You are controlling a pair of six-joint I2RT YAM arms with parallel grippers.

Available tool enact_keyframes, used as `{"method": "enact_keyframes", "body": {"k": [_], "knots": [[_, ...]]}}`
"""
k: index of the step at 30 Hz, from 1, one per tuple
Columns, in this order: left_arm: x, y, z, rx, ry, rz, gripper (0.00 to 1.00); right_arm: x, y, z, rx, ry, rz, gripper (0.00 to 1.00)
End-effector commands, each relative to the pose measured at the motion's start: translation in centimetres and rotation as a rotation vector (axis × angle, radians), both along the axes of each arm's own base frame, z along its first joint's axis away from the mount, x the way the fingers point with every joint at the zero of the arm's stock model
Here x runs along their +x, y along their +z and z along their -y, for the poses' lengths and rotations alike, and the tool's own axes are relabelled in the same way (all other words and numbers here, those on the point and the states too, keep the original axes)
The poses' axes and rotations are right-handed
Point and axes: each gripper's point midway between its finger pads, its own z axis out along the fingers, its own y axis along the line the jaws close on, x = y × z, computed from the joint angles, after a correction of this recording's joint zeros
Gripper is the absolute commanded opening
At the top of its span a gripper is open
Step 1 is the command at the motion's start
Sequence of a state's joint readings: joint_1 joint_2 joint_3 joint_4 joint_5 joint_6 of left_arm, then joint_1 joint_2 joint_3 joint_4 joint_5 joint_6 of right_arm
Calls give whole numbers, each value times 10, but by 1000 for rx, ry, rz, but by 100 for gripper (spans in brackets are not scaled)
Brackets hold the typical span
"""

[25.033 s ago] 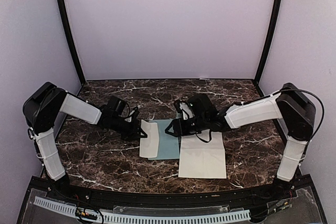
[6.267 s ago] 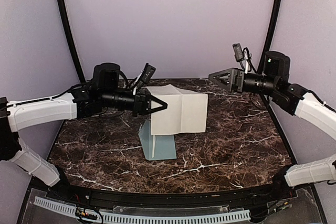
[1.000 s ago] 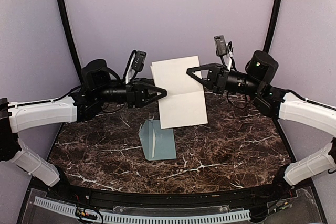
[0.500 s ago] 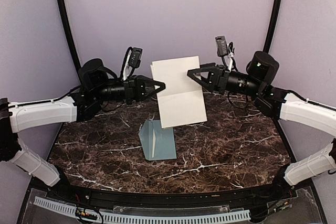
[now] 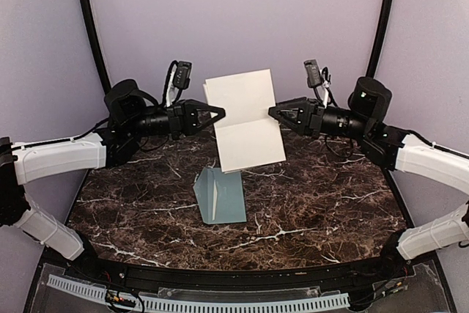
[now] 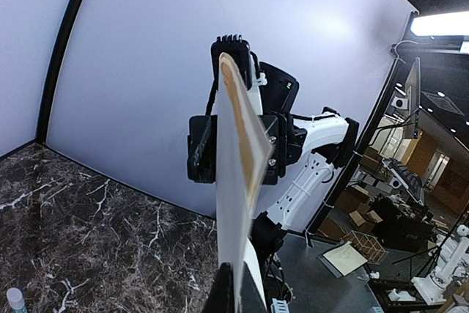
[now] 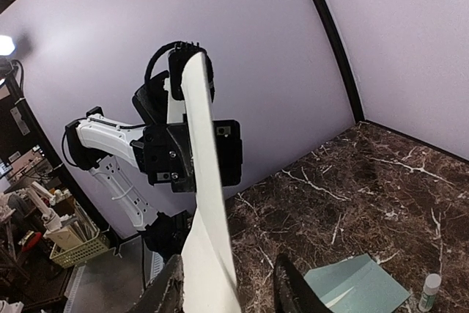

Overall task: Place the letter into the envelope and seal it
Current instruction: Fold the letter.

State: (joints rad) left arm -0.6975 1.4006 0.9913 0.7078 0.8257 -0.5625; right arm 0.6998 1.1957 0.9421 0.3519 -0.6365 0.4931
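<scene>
I should hold the letter's opposite edge with my right gripper while my left gripper takes hold closer to the letter's lower corner, because my left gripper is holding the letter next to its crease.
The letter, a creased white sheet, hangs upright in the air above the table. My left gripper is shut on its left edge; in the left wrist view the sheet rises edge-on out of the closed gripper. My right gripper stands open at the sheet's right edge. In the right wrist view the letter passes between the spread fingers, close to the left one. The pale blue-grey envelope lies flat on the table below, flap open, and shows at the lower right of the right wrist view.
A small white-and-green glue stick stands on the dark marble table near the envelope; it also shows in the left wrist view. Black frame posts rise at the back corners against the lilac walls.
My left gripper has shut on the letter's left edge. My right gripper has risen to the right edge and partly closed. The sheet has risen high above the table.
</scene>
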Motion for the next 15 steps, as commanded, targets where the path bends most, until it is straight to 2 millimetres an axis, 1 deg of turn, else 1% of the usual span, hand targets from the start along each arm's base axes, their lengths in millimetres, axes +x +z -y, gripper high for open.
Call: {"method": "enact_keyframes", "body": {"k": [1,2,4,5,6,9,13,15], "knots": [[-11,5,-1,7,-68,23,0,-4,10,-4,25,48,38,35],[-12,4,-1,14,-73,36,0,-3,12,-5,25,52,43,35],[-11,-8,0,61,-74,14,0,-3,16,-7,27,61,54,32],[-11,-7,1,68,-71,19,0,-3,16,-9,27,71,55,31],[-10,-12,1,88,-69,14,0,-2,16,-11,25,81,55,29],[-13,-12,1,97,-83,17,0,-5,17,-17,26,132,53,26],[-13,-12,1,93,-89,17,0,-13,17,-25,23,187,53,17],[-11,-15,3,92,-92,6,0,-14,16,-27,19,187,52,8]]}}
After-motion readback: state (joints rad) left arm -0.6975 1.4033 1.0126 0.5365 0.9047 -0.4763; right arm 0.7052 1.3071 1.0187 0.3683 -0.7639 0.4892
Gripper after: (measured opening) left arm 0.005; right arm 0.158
